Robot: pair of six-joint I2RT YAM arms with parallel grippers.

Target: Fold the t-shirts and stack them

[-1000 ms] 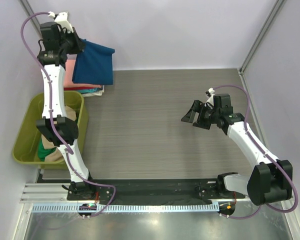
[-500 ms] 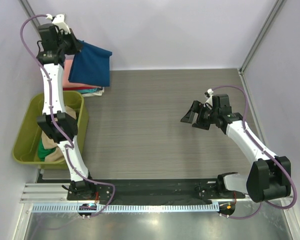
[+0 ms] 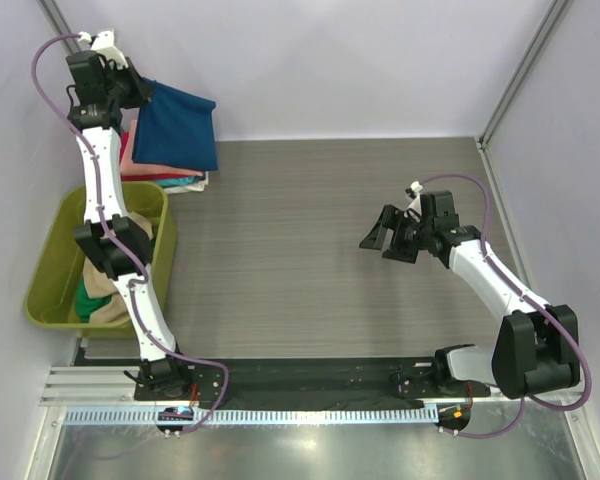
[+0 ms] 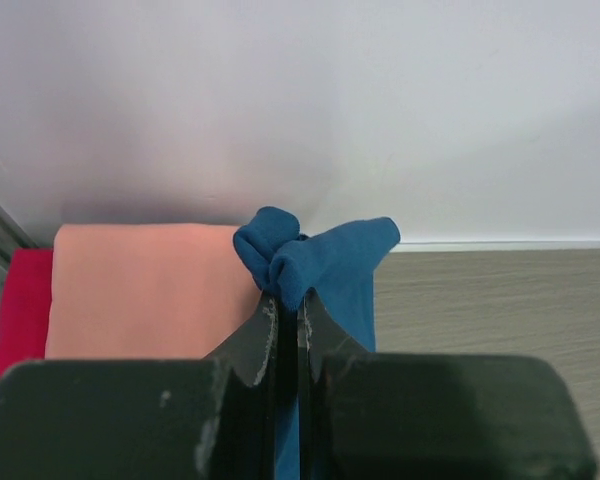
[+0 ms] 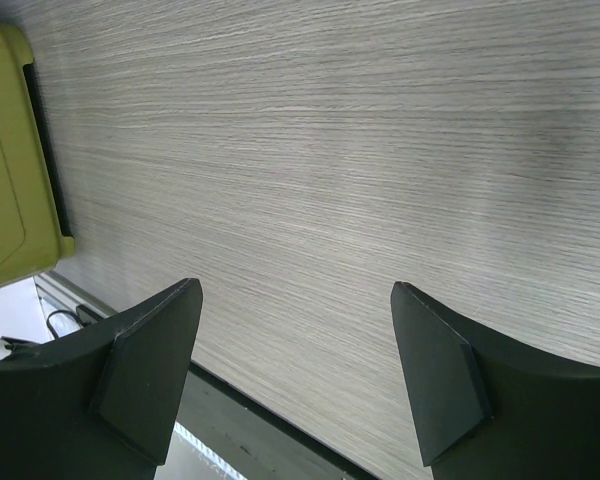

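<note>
The navy blue t-shirt's near edge (image 3: 175, 165) is along the front of the stack. My left gripper should keep lowering the pinched edge onto the salmon-pink shirt (image 4: 145, 290) and let go there.
My left gripper (image 3: 138, 88) is shut on a folded navy blue t-shirt (image 3: 178, 130) and holds it raised at the far left corner, over a stack of folded shirts (image 3: 170, 178). In the left wrist view the gripper (image 4: 287, 300) pinches a bunched blue edge (image 4: 315, 265), with the salmon-pink shirt (image 4: 145, 290) and a red one (image 4: 22, 310) below. My right gripper (image 3: 378, 238) is open and empty above the bare table at mid right; it also shows in the right wrist view (image 5: 295, 300). Tan (image 3: 102, 310) and green (image 3: 90, 296) shirts lie in the tub.
An olive-green plastic tub (image 3: 55, 270) stands at the left edge, also seen in the right wrist view (image 5: 10, 170). White walls close the back and sides. A black rail (image 3: 310, 375) runs along the near edge of the grey wood-grain table (image 3: 300, 250).
My left gripper has moved further left with the blue shirt, which now hangs over the stack. The right arm has barely moved.
</note>
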